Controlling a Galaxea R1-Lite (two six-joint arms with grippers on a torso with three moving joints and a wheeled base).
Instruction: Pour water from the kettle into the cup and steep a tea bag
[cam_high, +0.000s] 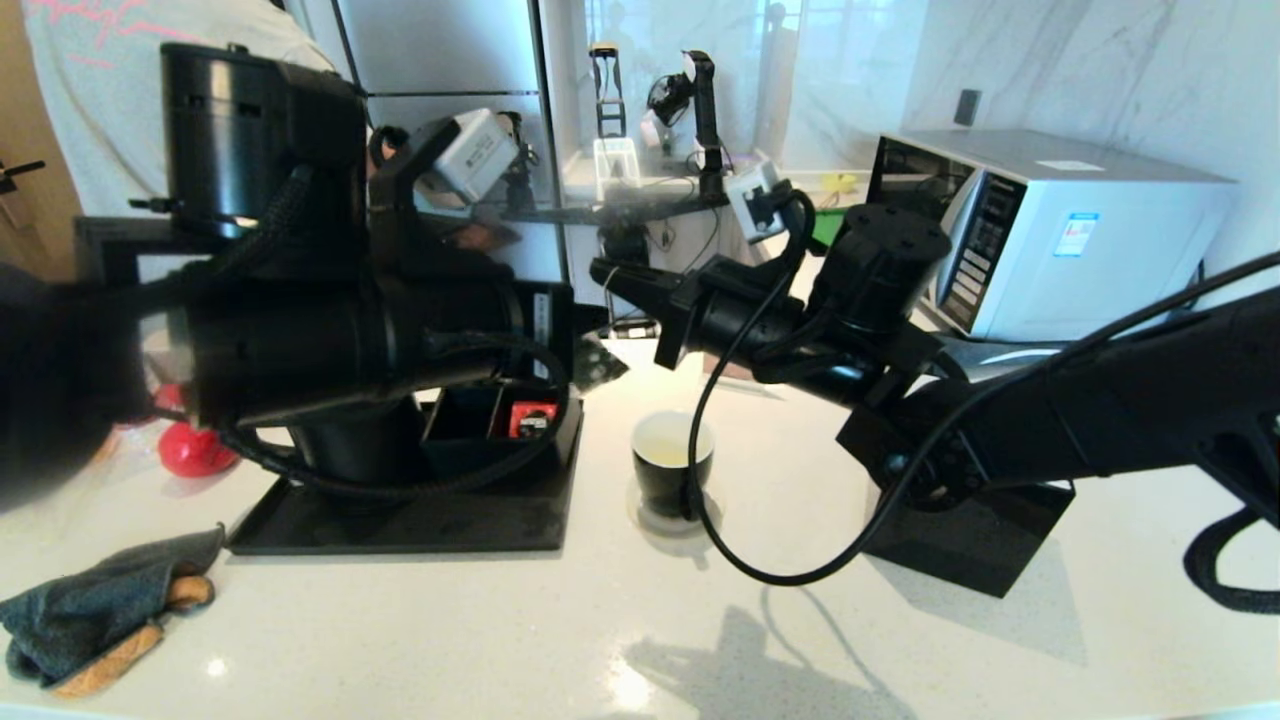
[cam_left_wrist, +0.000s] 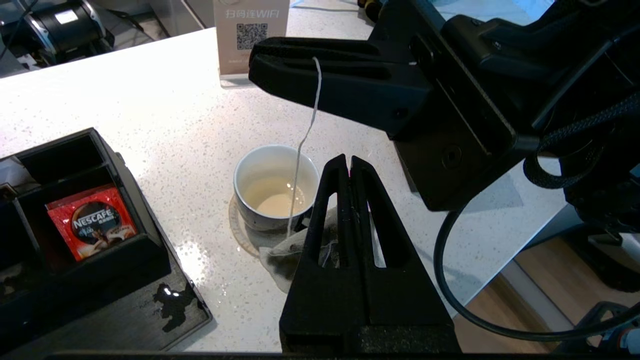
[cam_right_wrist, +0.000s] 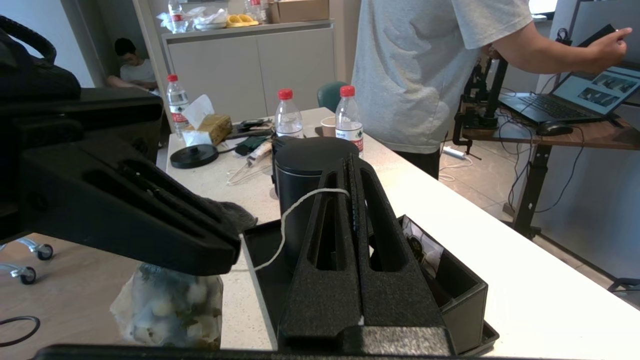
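My left gripper is keeping the tea bag beside the cup. It should open, and my right gripper should bring the string over the water.
The black cup stands on a round coaster and holds pale yellowish water. My left gripper is shut on the tea bag, holding the pouch in the air beside and above the cup; the same tea bag hangs below those fingers in the right wrist view. Its white string runs up to my right gripper, which is shut on the teal tag end, higher up and behind the cup. The black kettle stands on the tray, mostly hidden by my left arm in the head view.
A black organiser tray left of the cup holds a red Nescafe packet. A microwave stands at the back right, a black box under my right arm, a cloth at the front left. A person stands beyond the counter.
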